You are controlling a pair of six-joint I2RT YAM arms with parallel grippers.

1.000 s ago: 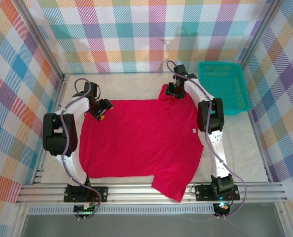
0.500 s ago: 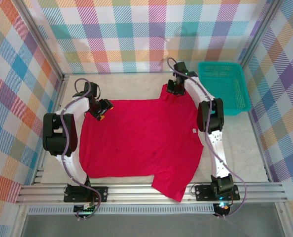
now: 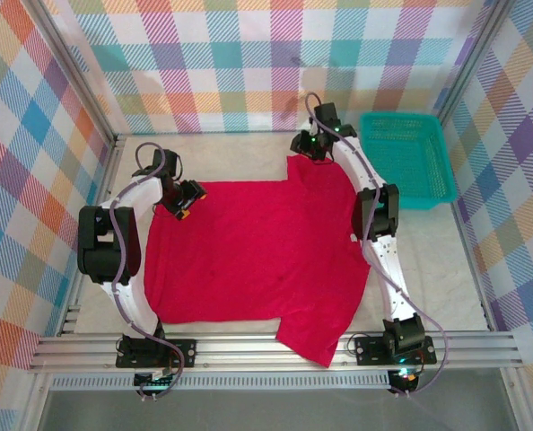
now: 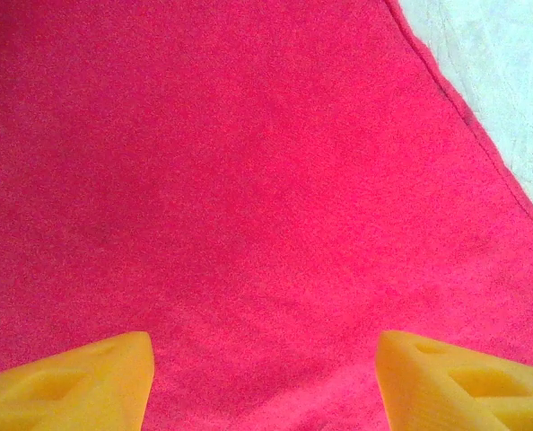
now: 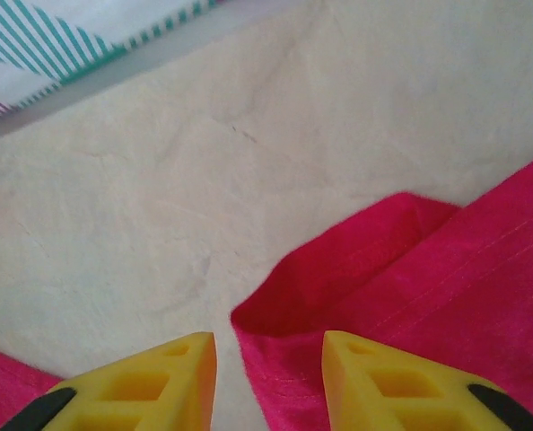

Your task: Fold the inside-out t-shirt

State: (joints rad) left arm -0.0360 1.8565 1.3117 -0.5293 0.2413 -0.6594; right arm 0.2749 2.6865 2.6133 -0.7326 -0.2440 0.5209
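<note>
My left gripper should help move the t-shirt's far edge point(image 3: 238, 184) toward the back wall before folding, because the t-shirt's near sleeve point(image 3: 315, 342) hangs over the near bar.
The red inside-out t-shirt point(image 3: 257, 251) lies spread flat across the middle of the table, one sleeve pointing to the far side and the other hanging toward the near rail. My left gripper point(image 3: 184, 199) hovers over the shirt's far left corner; its yellow fingers point(image 4: 87, 382) stand wide apart above flat red cloth point(image 4: 249, 180), open and holding nothing. My right gripper point(image 3: 307, 146) is at the far sleeve's tip. In the right wrist view that gripper point(image 5: 268, 364) is open, with the sleeve's folded hem point(image 5: 338, 278) lying just ahead of and between the fingers.
A teal plastic basket point(image 3: 406, 157) stands at the back right, beside the right arm. Bare pale table point(image 5: 204, 162) lies beyond the sleeve up to the checked back wall. Metal rails run along the near edge point(image 3: 266, 346).
The right gripper has moved farther back and slightly left, to the tip of the far sleeve. The left arm has stayed where it was.
</note>
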